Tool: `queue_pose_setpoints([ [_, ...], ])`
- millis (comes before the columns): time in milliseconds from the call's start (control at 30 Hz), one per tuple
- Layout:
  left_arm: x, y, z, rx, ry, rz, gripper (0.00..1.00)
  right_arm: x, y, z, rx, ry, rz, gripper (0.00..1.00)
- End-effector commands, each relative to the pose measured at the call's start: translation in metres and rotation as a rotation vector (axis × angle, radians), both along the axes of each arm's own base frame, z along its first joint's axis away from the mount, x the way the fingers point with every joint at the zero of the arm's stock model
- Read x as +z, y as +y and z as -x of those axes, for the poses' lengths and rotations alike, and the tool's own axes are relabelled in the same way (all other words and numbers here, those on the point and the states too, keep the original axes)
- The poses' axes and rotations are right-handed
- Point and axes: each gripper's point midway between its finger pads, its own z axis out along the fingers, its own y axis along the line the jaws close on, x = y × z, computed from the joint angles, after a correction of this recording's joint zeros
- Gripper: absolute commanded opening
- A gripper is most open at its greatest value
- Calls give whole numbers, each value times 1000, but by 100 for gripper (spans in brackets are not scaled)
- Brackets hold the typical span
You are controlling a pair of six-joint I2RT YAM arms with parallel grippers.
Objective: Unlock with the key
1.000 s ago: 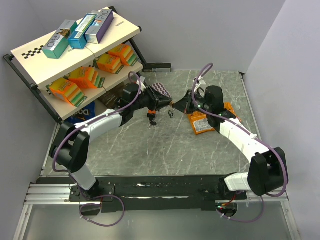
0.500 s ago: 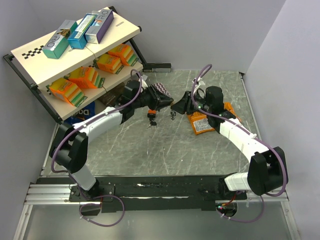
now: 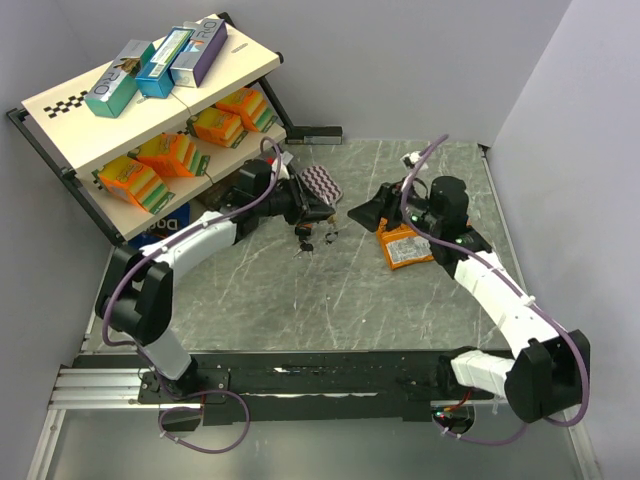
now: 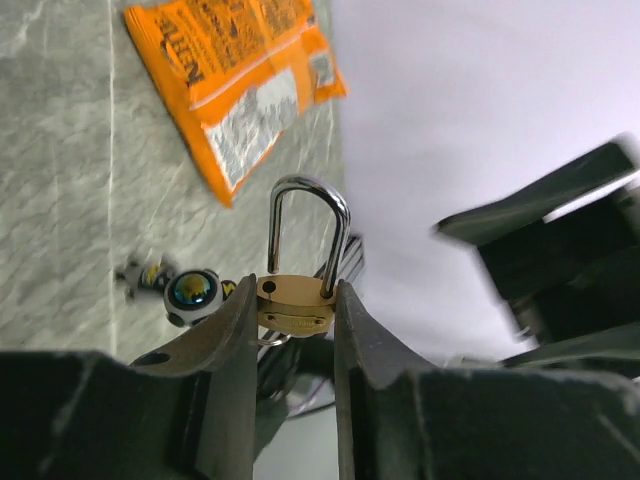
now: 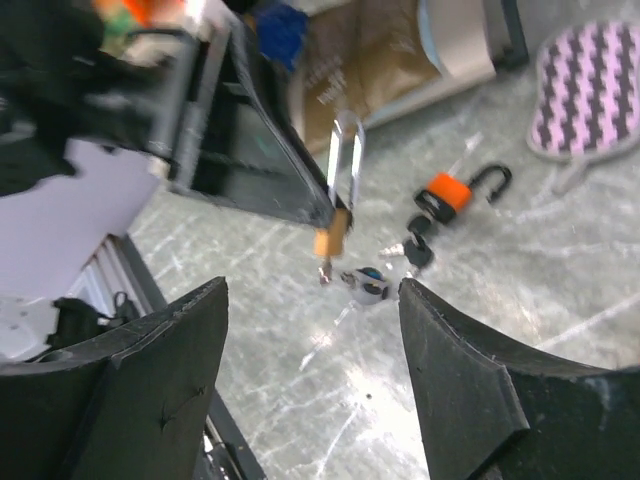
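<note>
The steel shackle (image 4: 341,222) stands free of my left gripper's fingers, so my right gripper should keep going toward the shackle's loop (image 5: 347,121) until it closes there.
My left gripper (image 4: 291,302) is shut on a small brass padlock (image 4: 295,305), held off the table. Its steel shackle (image 4: 309,228) stands raised, with one leg out of its hole. In the right wrist view the same padlock (image 5: 331,240) hangs with a key (image 5: 324,272) sticking out of its underside. A round keychain ball (image 5: 365,285) dangles beside the key. My right gripper (image 5: 312,292) is open and empty, a short way to the right of the lock. From above, the left gripper (image 3: 316,212) and the right gripper (image 3: 364,213) face each other.
An orange padlock (image 5: 451,189) with black keys (image 5: 416,246) lies on the marble table (image 3: 300,300) below the held lock. An orange packet (image 3: 406,248) lies under the right arm. A purple striped pad (image 3: 320,182) and a tilted shelf (image 3: 150,110) of boxes stand at the back left.
My right gripper has opened, let go of the key and drawn back to the right. The key stays in the padlock. The left arm has shifted slightly left, still holding the padlock.
</note>
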Motion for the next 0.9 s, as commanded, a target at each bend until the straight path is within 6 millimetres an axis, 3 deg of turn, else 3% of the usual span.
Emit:
queue_pose_setpoints([
  [0,32,2,37,-229,-226,36,1,49,10,11,127,-99,-44,76],
  [167,49,6,69,-401,-355,70,1,59,32,24,340,-31,-109,77],
  [500,70,14,110,-581,-396,146,1,60,50,32,512,8,-171,77],
  [700,70,16,119,-605,-382,178,1,62,71,41,614,19,-200,75],
  [867,71,17,118,-590,-390,171,1,61,74,45,649,64,-244,68],
])
